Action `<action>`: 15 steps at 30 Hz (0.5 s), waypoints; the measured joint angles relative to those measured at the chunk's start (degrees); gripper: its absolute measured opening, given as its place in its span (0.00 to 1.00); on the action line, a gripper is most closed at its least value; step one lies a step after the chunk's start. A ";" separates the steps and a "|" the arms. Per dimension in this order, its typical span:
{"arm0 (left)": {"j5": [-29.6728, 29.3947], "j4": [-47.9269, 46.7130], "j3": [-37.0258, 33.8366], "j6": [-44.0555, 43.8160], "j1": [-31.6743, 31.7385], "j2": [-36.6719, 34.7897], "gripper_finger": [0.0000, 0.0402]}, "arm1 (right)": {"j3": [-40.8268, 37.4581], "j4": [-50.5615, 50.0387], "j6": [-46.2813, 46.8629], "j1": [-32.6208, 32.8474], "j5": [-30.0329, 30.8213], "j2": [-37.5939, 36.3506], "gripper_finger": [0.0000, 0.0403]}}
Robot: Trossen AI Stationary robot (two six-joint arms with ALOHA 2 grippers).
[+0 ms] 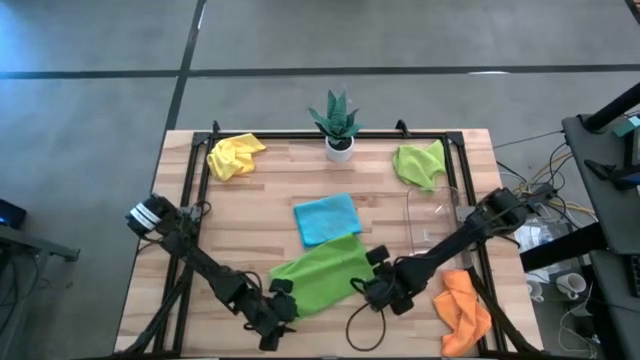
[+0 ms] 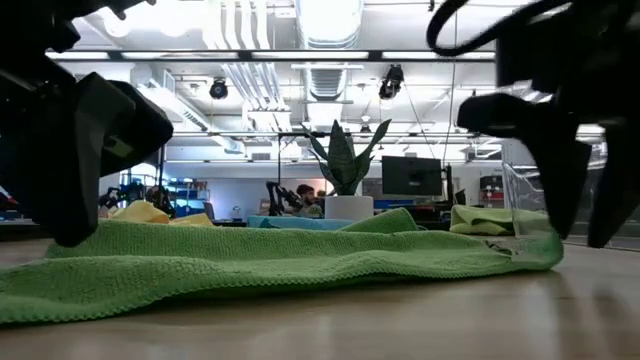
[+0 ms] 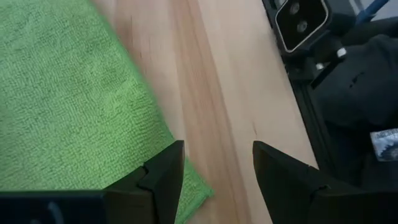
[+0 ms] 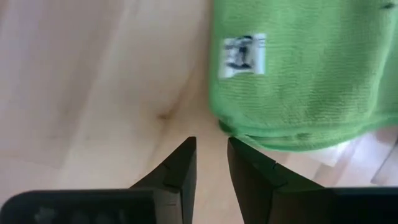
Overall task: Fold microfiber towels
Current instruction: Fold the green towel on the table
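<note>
The lime green towel's rim (image 4: 292,139) looks double, so its labelled corner (image 4: 231,115) will peel up and show another green layer lying flat when I lift the corner.
A lime green towel (image 1: 320,272) lies spread flat on the wooden table near its front edge, also seen low across the table (image 2: 280,260). My left gripper (image 1: 284,303) is open at the towel's near left corner (image 3: 194,194), with bare wood between its fingers (image 3: 217,155). My right gripper (image 1: 366,287) points steeply down at the towel's near right corner (image 4: 249,134), which bears a white label (image 4: 242,55). Its fingers (image 4: 211,146) stand a narrow gap apart over bare wood. My left gripper's one finger (image 3: 166,171) stands right beside the green towel's corner; I cannot tell whether it touches it. My right gripper's fingertips (image 4: 235,149) stand at the edge of the towel's labelled corner; I cannot tell whether they touch it.
A light blue towel (image 1: 327,218) lies just beyond the green one. A yellow towel (image 1: 235,155) lies at the far left, a crumpled lime green towel (image 1: 420,165) at the far right, an orange towel (image 1: 463,310) at the near right. A potted plant (image 1: 337,125) stands at the back, a clear tray (image 1: 440,215) on the right.
</note>
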 joint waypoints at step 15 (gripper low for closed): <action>1.25 0.01 -1.31 -0.16 -0.62 0.00 0.44 | 2.61 -0.99 -5.33 1.07 5.69 -0.24 0.29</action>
